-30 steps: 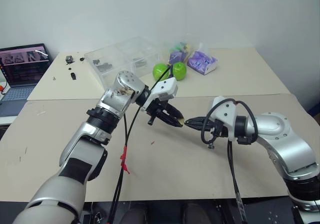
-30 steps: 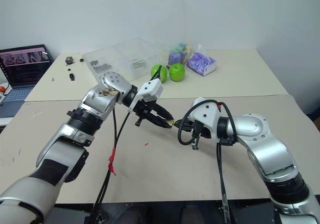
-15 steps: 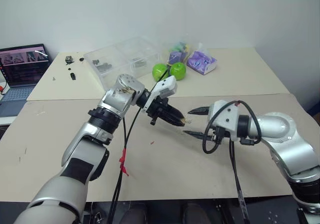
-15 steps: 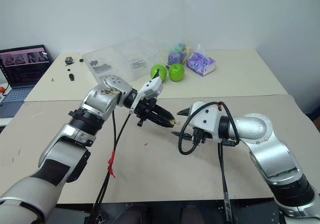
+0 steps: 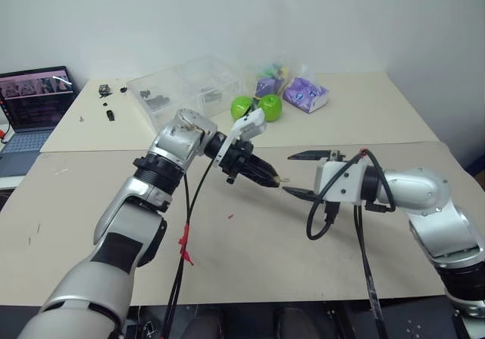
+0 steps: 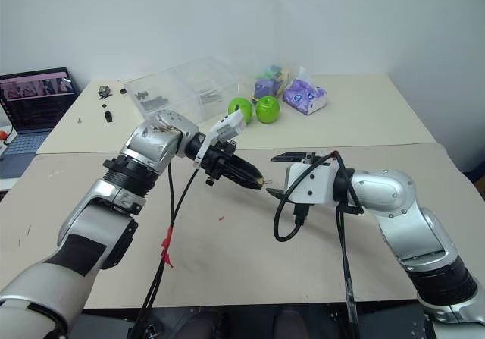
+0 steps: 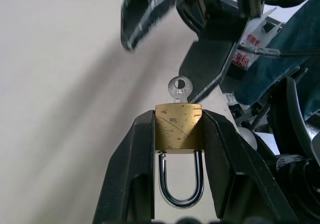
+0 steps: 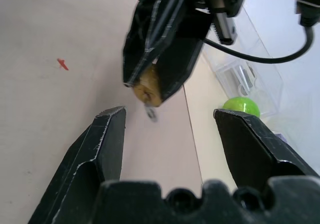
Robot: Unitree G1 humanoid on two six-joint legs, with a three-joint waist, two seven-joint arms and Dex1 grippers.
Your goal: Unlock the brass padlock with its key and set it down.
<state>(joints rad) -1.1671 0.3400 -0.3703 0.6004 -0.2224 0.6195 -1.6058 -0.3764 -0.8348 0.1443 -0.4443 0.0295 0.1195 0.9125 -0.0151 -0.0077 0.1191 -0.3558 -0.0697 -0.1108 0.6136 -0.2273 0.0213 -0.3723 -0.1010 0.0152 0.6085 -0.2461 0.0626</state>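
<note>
I should reach past the key with my right gripper and grab the golden body to free my left gripper, because the silver shackle is back between my left gripper's fingers.
My left gripper is shut on the brass padlock, holding its golden body between the two black fingers above the middle of the table. The silver shackle points back toward the wrist. The key sticks out of the padlock's far end, with nothing holding it. Facing it from the right, my right gripper is open, one finger high and one low, a short gap from the key. In the right wrist view the padlock and the key hang just beyond the spread fingers.
Two green apples, a clear plastic box and purple bags sit at the back of the beige table. A laptop stands far left, with small dark parts near it. Cables hang from both arms.
My right gripper, shut at the key a second ago, has opened wide and rolled, leaving the key in the padlock. My left gripper rolled a little with the padlock.
</note>
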